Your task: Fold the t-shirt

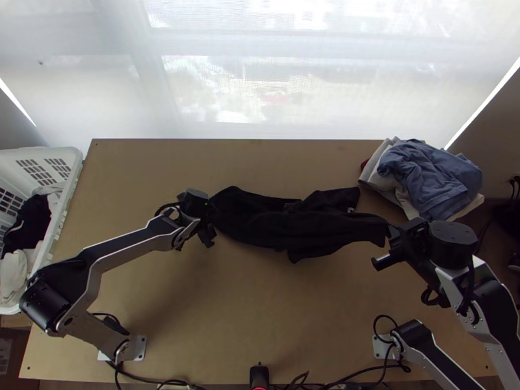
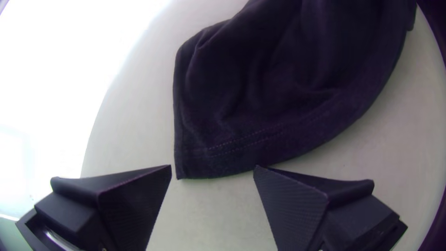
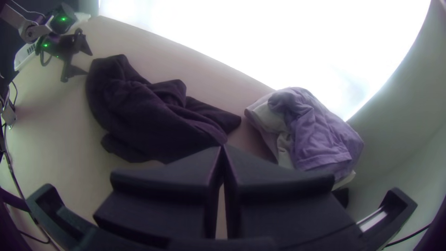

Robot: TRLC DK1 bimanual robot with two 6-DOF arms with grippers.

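My grippers will lift the black t-shirt (image 1: 270, 223), and the cloth will fall open into a wide hanging sheet because it lies in loose, overlapping folds (image 1: 304, 207) between them.
A black t-shirt (image 1: 292, 224) lies bunched in a long strip across the middle of the table. Beside its left end is my left gripper (image 1: 210, 229). In the left wrist view, the left gripper (image 2: 212, 168) is open by a stitched hem corner of the shirt (image 2: 260, 107), with bare table between its fingers. At the strip's other end is my right gripper (image 1: 394, 238). The right wrist view shows the right gripper (image 3: 223, 148) with fingertips together on the shirt's (image 3: 153, 116) near end, which looks drawn up to them.
A pile of blue and light clothes (image 1: 432, 179) lies at the table's back right corner. A white basket (image 1: 73, 169) with clothes in it stands off the left edge. Bare table (image 1: 260, 312) lies in front of the shirt, and cables run along the near edge.
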